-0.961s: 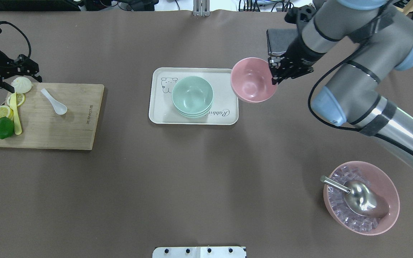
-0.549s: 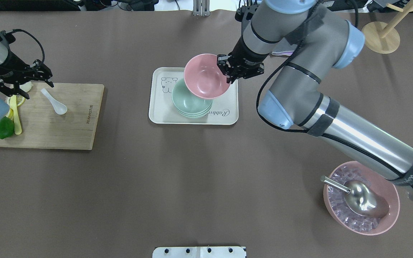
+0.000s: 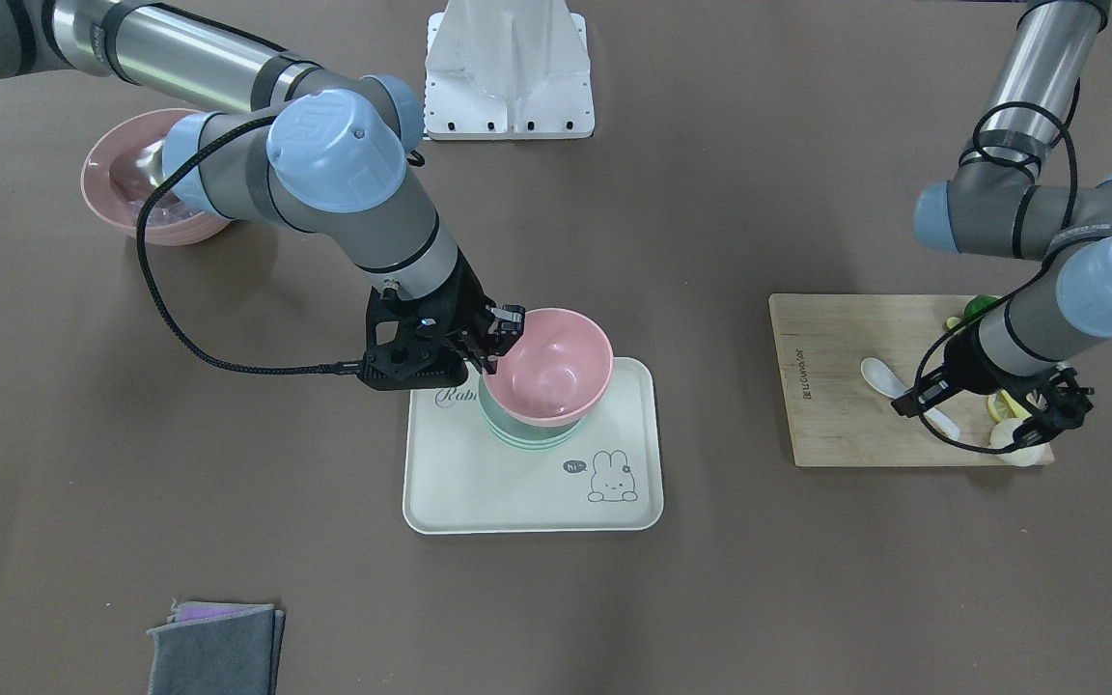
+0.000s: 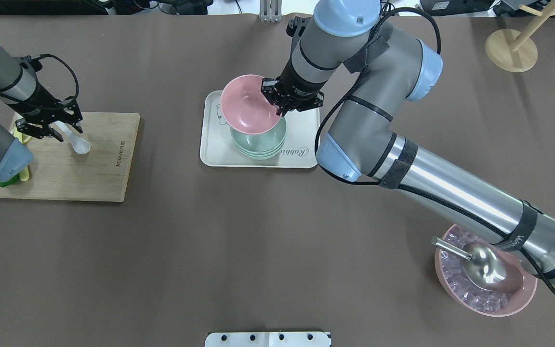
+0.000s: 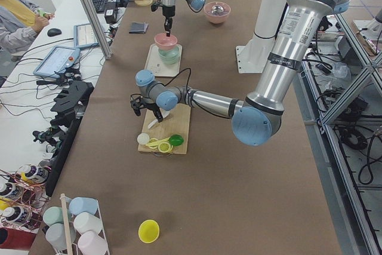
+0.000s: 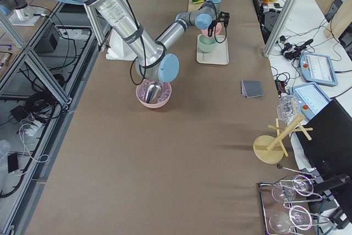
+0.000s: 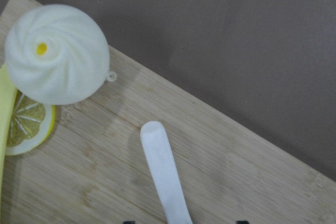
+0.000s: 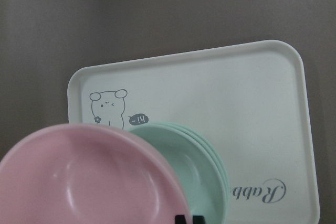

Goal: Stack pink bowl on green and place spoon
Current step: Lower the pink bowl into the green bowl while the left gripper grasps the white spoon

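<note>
The spoon's handle (image 3: pixel 946 427) should rest out over the bowl's rim when I put the white spoon in the pink bowl, because the spoon nearly matches the bowl's width (image 3: pixel 549 366).
The pink bowl (image 4: pixel 247 105) is held tilted right over the stack of green bowls (image 4: pixel 259 143) on the white tray (image 4: pixel 212 150). I cannot tell whether the bowls touch. My right gripper (image 4: pixel 279 107) is shut on the pink bowl's rim, also seen in the front view (image 3: pixel 498 352). The white spoon (image 4: pixel 76 141) lies on the wooden cutting board (image 4: pixel 89 173). My left gripper (image 4: pixel 50 128) is open just above the spoon's handle. In the left wrist view the handle (image 7: pixel 163 177) runs down between the two fingertips.
A white bun (image 7: pixel 56 53) and lemon slices (image 7: pixel 26 124) lie at the board's left end. A pink bowl of ice with a metal scoop (image 4: pixel 484 270) stands near right. A grey cloth (image 3: pixel 213 652) and a wooden stand (image 4: pixel 511 48) are at the far side.
My right arm carried the pink bowl left from beside the tray to over the green bowls. My left gripper moved right along the board to over the spoon's handle.
</note>
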Controlling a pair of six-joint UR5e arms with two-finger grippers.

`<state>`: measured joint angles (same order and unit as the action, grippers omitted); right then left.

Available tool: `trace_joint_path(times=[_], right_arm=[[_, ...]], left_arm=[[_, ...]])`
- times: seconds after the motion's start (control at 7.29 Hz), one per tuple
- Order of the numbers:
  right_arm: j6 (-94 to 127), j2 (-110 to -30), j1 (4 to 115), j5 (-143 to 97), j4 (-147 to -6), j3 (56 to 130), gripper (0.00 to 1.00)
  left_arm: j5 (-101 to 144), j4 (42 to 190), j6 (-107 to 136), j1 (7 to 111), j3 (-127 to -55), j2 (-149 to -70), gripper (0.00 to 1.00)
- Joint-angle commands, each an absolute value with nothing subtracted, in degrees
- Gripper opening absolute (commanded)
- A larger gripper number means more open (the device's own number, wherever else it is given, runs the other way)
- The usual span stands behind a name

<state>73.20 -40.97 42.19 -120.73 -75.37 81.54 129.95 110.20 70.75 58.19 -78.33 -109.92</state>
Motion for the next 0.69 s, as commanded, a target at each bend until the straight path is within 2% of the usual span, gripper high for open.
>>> trace_joint_path(times=[0.0, 0.14, 0.41, 0.55], right_arm=[[73.8, -40.9, 42.1, -120.7, -74.6, 80.7, 0.0], [73.9, -40.9, 42.1, -120.8, -74.6, 80.4, 0.0], [74.1, -41.0, 42.0, -120.8, -74.8, 80.2, 0.0], [74.1, -41.2, 42.0, -121.4, -74.7, 80.1, 0.0]], left_arm=[[129.9, 110.2, 70.8, 58.0, -77.9, -110.0, 0.28], [129.9, 112.5, 70.8, 58.0, -76.8, -109.9, 0.26], [129.9, 112.9, 70.8, 58.0, -76.2, -109.9, 0.0], [130.0, 112.9, 70.9, 58.0, -76.4, -110.0, 0.0]])
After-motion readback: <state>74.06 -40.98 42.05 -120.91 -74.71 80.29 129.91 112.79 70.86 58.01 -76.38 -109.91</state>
